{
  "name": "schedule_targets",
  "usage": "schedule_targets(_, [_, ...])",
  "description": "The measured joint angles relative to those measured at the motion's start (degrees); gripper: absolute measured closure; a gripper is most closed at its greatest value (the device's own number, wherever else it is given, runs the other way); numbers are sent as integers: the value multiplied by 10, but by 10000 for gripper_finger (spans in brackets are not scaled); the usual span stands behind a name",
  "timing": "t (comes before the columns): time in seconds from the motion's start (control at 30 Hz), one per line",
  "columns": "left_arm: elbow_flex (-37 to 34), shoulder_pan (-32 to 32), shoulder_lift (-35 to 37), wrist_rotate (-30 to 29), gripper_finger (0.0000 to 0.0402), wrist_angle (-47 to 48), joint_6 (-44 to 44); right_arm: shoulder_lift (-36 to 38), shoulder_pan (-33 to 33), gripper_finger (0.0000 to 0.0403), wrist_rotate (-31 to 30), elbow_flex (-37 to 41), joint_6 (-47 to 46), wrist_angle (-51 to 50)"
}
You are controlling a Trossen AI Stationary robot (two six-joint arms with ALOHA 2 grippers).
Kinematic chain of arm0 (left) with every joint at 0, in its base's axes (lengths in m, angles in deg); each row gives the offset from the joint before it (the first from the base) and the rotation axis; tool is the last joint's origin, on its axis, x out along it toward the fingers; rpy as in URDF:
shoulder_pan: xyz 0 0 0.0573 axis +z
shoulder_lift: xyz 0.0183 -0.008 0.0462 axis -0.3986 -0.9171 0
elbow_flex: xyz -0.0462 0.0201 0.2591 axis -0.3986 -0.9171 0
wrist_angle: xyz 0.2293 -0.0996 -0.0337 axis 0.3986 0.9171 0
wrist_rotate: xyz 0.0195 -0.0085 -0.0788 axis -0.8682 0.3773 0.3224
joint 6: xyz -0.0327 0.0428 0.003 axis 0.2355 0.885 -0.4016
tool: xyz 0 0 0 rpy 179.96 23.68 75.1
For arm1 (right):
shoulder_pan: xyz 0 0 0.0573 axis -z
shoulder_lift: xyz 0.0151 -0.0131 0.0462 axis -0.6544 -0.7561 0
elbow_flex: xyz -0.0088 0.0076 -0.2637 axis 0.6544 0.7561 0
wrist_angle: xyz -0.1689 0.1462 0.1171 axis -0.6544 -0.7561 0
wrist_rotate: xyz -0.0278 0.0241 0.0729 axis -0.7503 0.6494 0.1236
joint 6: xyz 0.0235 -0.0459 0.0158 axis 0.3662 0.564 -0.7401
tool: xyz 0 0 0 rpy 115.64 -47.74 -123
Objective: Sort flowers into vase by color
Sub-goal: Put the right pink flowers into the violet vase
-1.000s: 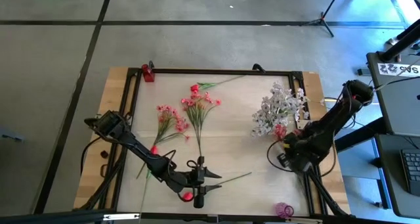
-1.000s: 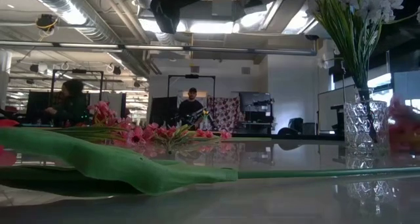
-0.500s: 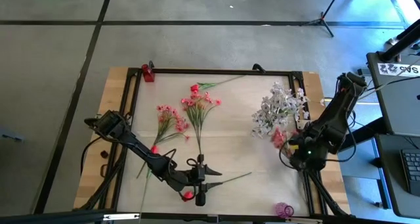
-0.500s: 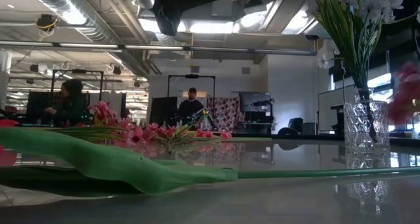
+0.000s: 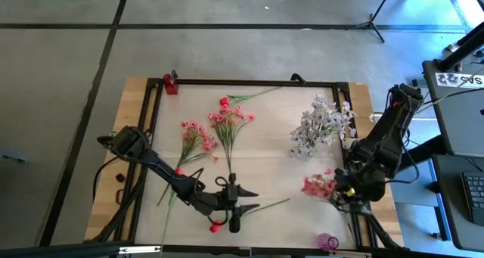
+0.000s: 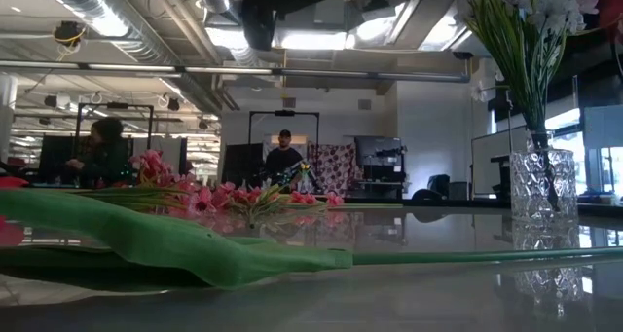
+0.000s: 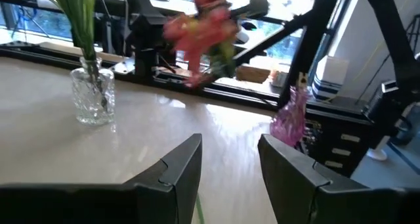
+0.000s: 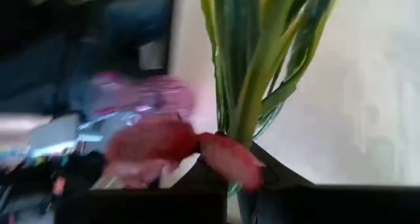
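The pink spray's stem (image 5: pixel 351 225) slants past the pink vase, so my right gripper should swing the stem over to the vase's opening (image 5: pixel 327 240) and tip the spray upright.
My right gripper (image 5: pixel 344 191) is shut on a spray of pink blossoms (image 5: pixel 318 186), held above the table's near right part; the spray also shows in the left wrist view (image 7: pixel 200 27). A clear glass vase (image 6: pixel 540 191) with white blossoms (image 5: pixel 321 125) stands at the right. A small pink vase (image 5: pixel 327 241) stands at the near right edge. My left gripper (image 5: pixel 249 200) is open near the near edge, pointing right; a red bud (image 5: pixel 215 226) and its stem (image 5: pixel 272 205) lie on the table by it. My right gripper pinches the pink spray's green stems and leaves (image 8: pixel 246 129) between its two fingers, high on the bunch, close to the blossoms. The spray is lifted clear of the table, its blossoms toward the table's left of the gripper.
Two pink sprays (image 5: pixel 197 137) (image 5: pixel 231 125) lie flat at the table's middle left. A red bud (image 5: pixel 224 101) lies at the far side, another (image 5: pixel 178 172) by the left arm. A black frame (image 5: pixel 249 82) rims the table. People sit in the room behind.
My right gripper has gone up and toward the table's near edge, away from the clear vase, carrying the pink spray, which now hangs over the near right part. My left gripper has only shifted slightly, still pointing right.
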Motion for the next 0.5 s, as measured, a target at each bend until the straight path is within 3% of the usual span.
schedule_targets(0.3, [0,34,0,0,253,-25,-29,-2,-3,397,-12,-97,347,28])
schedule_targets(0.5, [0,48,0,1,253,-46,-44,1,-1,399,-38,-125,454,23])
